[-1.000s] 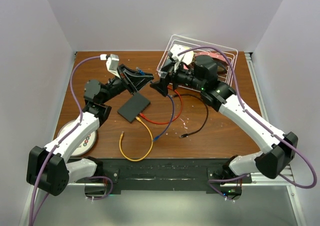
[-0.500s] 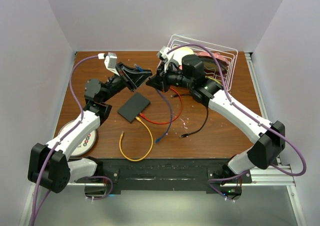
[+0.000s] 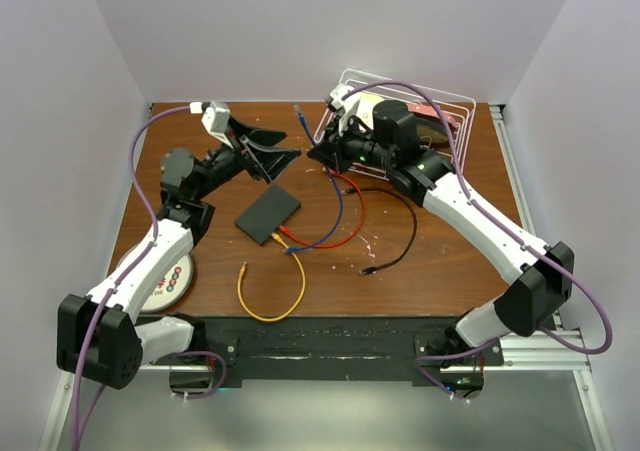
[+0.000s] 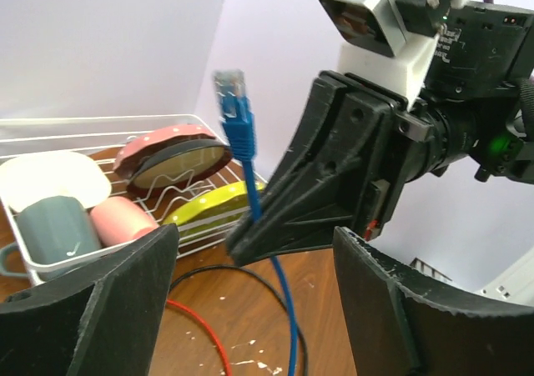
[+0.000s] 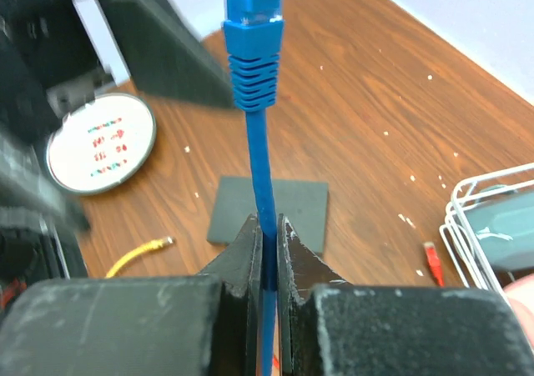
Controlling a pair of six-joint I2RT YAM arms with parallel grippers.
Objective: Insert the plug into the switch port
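Next, I take the plug with my left gripper so that my right gripper can grip again, because my right gripper is holding the cable below the blue plug, which points up.
The blue plug stands up above my right gripper, which is shut on the blue cable just below the plug's boot. In the right wrist view the plug rises straight out of the shut gripper, and the black switch lies flat on the table underneath. The switch has red and yellow cables at its near edge. My left gripper is open, facing the right one. From the left wrist I see the plug ahead, beyond my open gripper, which holds nothing.
A white wire basket with cups and plates stands at the back right. Red, yellow and black cables lie loose on the wooden table. A round plate sits at the front left.
My right gripper has shut on the blue cable. My left gripper has let go of it and opened. The plug now sticks up from the right gripper.
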